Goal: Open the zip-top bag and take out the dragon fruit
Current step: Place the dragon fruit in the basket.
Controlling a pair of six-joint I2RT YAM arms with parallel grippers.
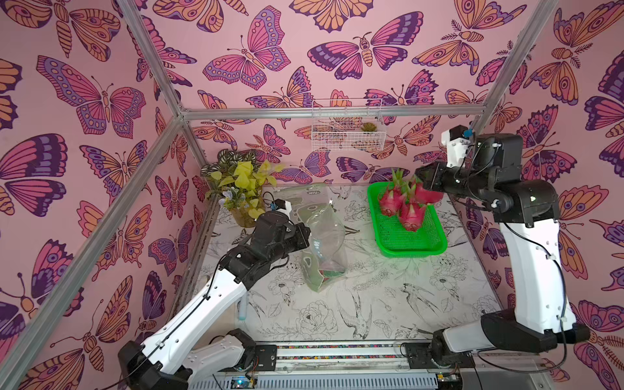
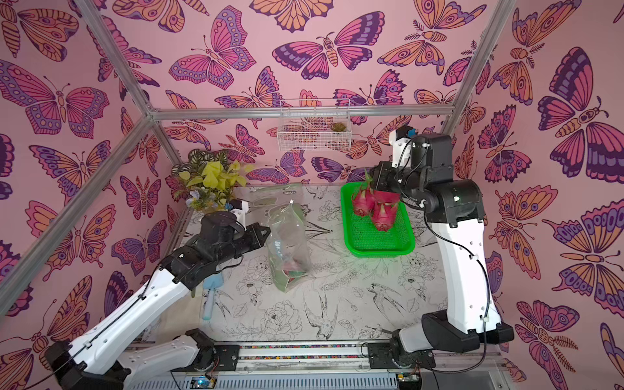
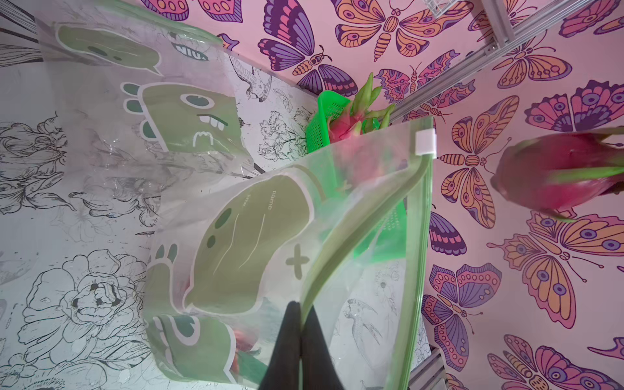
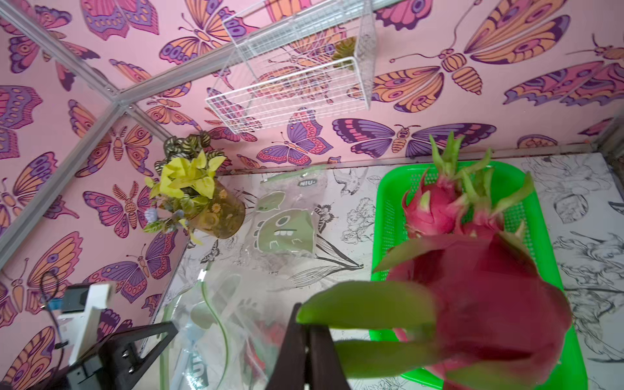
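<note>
The front of the green tray (image 1: pixel 397 241) is clear of the other dragon fruits (image 1: pixel 403 209), so my right gripper should keep lowering its fruit until it touches the tray's bottom.
A clear zip-top bag (image 1: pixel 327 236) printed with green dinosaurs stands mid-table with its mouth open and its white slider (image 3: pixel 424 142) at one end. My left gripper (image 1: pixel 305 233) (image 3: pixel 300 305) is shut on the bag's green zip rim. A red and green shape (image 1: pixel 329 271) shows through the bag's lower end. My right gripper (image 1: pixel 420 179) (image 4: pixel 305 320) is shut on a green scale of a magenta dragon fruit (image 4: pixel 489 304) (image 1: pixel 429 195). It holds that fruit above the green tray (image 1: pixel 405 243). Two more dragon fruits (image 1: pixel 390 202) (image 1: pixel 412 216) lie in the tray.
A second, flat dinosaur bag (image 1: pixel 312 197) lies behind the standing one. A potted yellow-green plant (image 1: pixel 241 189) fills the back left corner. A white wire basket (image 1: pixel 347 128) hangs on the back wall. A pale blue tool (image 2: pixel 211 297) lies by the left arm.
</note>
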